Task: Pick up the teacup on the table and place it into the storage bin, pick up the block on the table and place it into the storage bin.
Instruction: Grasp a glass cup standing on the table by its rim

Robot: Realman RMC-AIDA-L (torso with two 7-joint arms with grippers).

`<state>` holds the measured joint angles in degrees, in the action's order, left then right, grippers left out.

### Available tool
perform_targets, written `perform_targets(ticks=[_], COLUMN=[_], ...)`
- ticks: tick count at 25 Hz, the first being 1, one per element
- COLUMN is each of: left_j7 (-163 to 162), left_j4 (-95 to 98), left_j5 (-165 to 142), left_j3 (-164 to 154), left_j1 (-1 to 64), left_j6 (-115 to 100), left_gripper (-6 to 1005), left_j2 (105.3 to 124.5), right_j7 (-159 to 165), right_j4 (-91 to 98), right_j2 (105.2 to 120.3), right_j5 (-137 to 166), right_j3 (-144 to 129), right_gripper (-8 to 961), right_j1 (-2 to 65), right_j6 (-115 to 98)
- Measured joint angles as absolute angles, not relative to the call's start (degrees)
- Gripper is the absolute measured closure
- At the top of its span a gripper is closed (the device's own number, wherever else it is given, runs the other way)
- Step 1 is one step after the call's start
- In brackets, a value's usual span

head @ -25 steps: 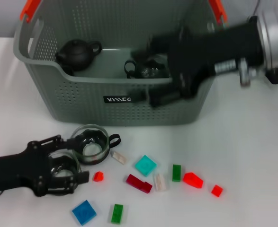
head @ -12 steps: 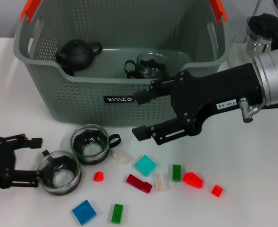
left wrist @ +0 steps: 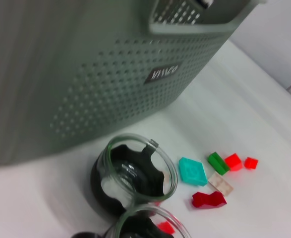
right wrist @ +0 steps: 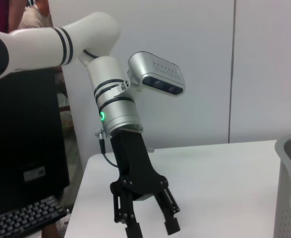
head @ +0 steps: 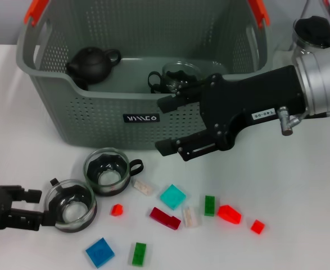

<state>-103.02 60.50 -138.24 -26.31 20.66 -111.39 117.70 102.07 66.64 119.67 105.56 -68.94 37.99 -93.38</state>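
The left gripper's fingers are spread along the nearer teacup's side [head: 50, 212], so the robot should move back, turn the gripper and pinch that teacup's rim [head: 57, 188] next to its handle.
The grey-green storage bin [head: 97, 115] stands at the back with a glass teacup [head: 176, 79] inside. On the table in front stand two more glass teacups, one [head: 105, 170] nearer the bin and one [head: 71, 205] nearer me; both show in the left wrist view [left wrist: 135, 171] [left wrist: 150, 225]. Several blocks lie to their right, among them a cyan block [head: 172, 197] and a dark red block [head: 165, 217]. My left gripper [head: 32, 209] is open above the table, just left of the nearer teacup. My right gripper [head: 163, 126] hangs open and empty before the bin's front wall.
A black teapot [head: 91, 63] lies in the bin's left part. A blue block [head: 99, 252] and a green block [head: 139, 253] lie near the front edge. The right wrist view shows the left arm's gripper [right wrist: 150, 228] far off and a keyboard [right wrist: 26, 218].
My left gripper moved away from the nearer teacup and drew back to the left. My right gripper came away from above the bin and now hangs before its front wall.
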Motion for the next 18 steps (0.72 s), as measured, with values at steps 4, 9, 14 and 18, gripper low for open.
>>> perform_targets(ticks=[4,9,14,18], left_j7=[-105.04,-107.73,-113.65,-120.39], left_j4=[60.24,60.15,61.37,63.51], left_j5=[-139.31,-140.22,-143.98,-147.73], left_j3=[-26.33,-26.29,-26.29,-26.45], left_j1=[21.63,22.44,24.39,26.56], left_j6=[-111.59,-110.68,-111.17,-111.78], left_gripper=[66,66,66,67], left_j2=[117.82,117.27,116.07,115.77], right_j7=[101.98,102.27,102.56,102.73], right_j4=[65.6,65.47,65.37,64.39], right_j2=[119.8,120.14,120.09,119.99], right_j5=[107.47,108.73,108.74,108.74], right_j3=[-68.84,-68.99,-68.97,-68.74], right_gripper=[138,138,138,138], right_j1=[39.64,40.57,41.09,41.86], right_j6=[-93.26,-92.46,-91.29,-90.61])
